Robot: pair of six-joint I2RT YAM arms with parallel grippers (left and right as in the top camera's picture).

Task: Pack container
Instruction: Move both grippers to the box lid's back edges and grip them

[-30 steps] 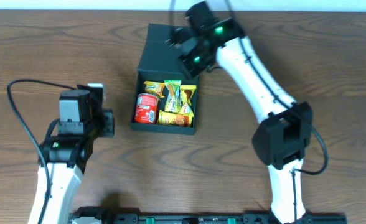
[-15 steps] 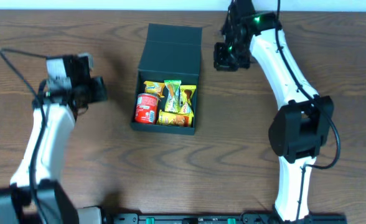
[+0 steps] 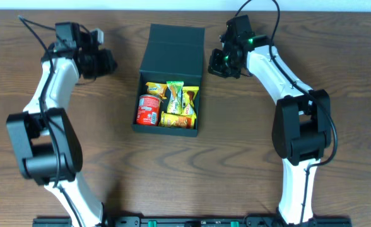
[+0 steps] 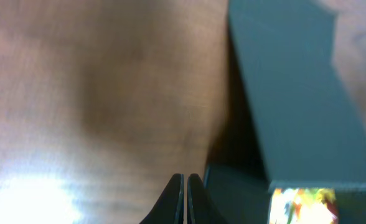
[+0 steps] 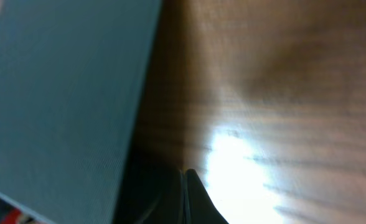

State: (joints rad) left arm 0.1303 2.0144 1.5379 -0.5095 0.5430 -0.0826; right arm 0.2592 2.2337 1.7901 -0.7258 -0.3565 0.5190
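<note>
I should move both grippers in under the lid and swing it up toward the container, because my right gripper's closed fingers are next to the open lid's edge point(image 3: 202, 60).
The container point(image 3: 175, 50) is a dark teal square box standing mid-table, its flap lid folded open toward the back. Inside lie a red can point(image 3: 149, 108) and several yellow and green snack packets point(image 3: 180, 104). My left gripper point(image 3: 111, 64) is shut and empty, hovering left of the lid. From the left wrist its closed tips point(image 4: 185, 184) point at the box's side, with the lid point(image 4: 295, 93) to the right. My right gripper point(image 3: 213, 67) is shut and empty just off the lid's right edge. In the right wrist view its tips point(image 5: 183, 179) sit beside the lid point(image 5: 65, 93).
Brown wooden table point(image 3: 236, 164) all around the box. Both white arms reach in from the front edge, the left arm point(image 3: 47, 101) along the left side and the right arm point(image 3: 286, 88) along the right. A pale wall strip runs along the back edge.
The left arm swung from the front left up to the back left, beside the lid. The right gripper left the lid, went right, then came back close to the lid's right edge.
</note>
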